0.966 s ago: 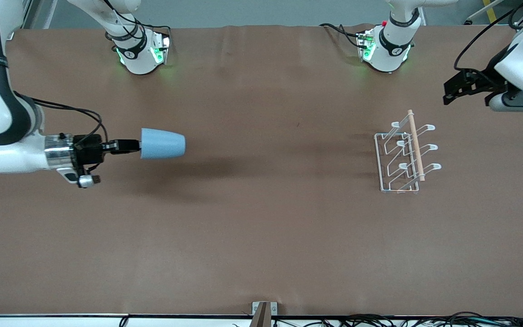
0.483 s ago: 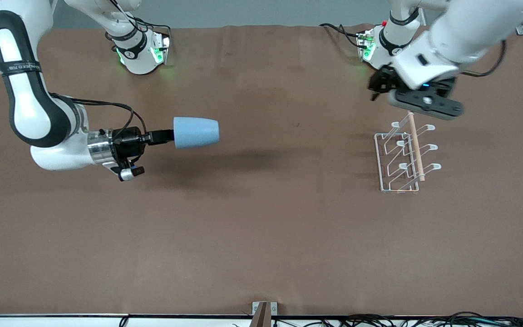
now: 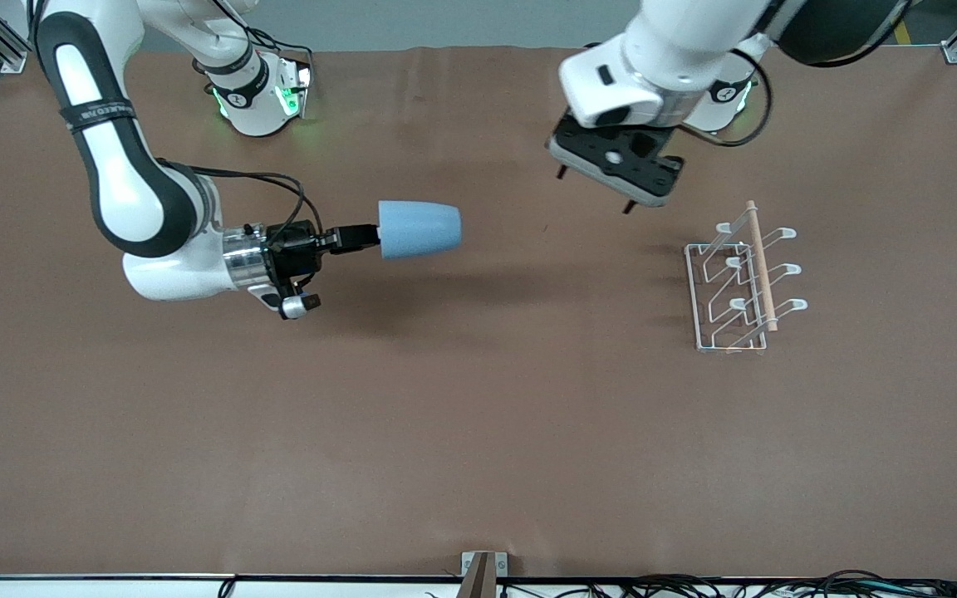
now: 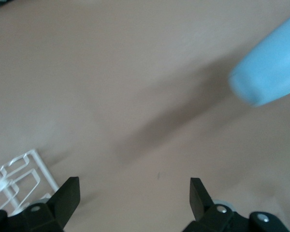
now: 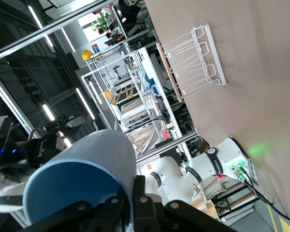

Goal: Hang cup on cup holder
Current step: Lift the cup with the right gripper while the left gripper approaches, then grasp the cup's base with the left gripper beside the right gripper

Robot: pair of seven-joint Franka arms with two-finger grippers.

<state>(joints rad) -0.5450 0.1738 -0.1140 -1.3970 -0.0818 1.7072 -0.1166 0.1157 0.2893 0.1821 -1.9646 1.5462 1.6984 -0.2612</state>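
The cup's closed bottom (image 3: 453, 227) is free with my right gripper on the cup's rim. My left gripper should keep nearing the cup and close around its outer side (image 3: 419, 229).
The light-blue cup (image 3: 419, 229) hangs in the air on its side, its closed bottom turned toward the cup holder. My right gripper (image 3: 360, 237) is shut on its rim, one finger inside and one outside. The right wrist view shows the cup (image 5: 82, 179) pinched in the right gripper (image 5: 135, 205). The white wire cup holder (image 3: 740, 284) with its wooden rod stands on the table toward the left arm's end. My left gripper (image 3: 594, 190) hovers open and empty between cup and cup holder. In the left wrist view the cup (image 4: 270, 72) and cup holder (image 4: 14, 178) flank the left gripper (image 4: 134, 193).
Brown table cover (image 3: 478, 432) spans the whole surface. The two arm bases (image 3: 256, 100) (image 3: 709, 93) stand at the table edge farthest from the front camera. A small metal bracket (image 3: 483, 569) and cables sit at the nearest edge.
My right arm has carried the cup toward the cup holder. My left arm has swung in from its end of the table, passing above the cup holder toward the middle, still open.
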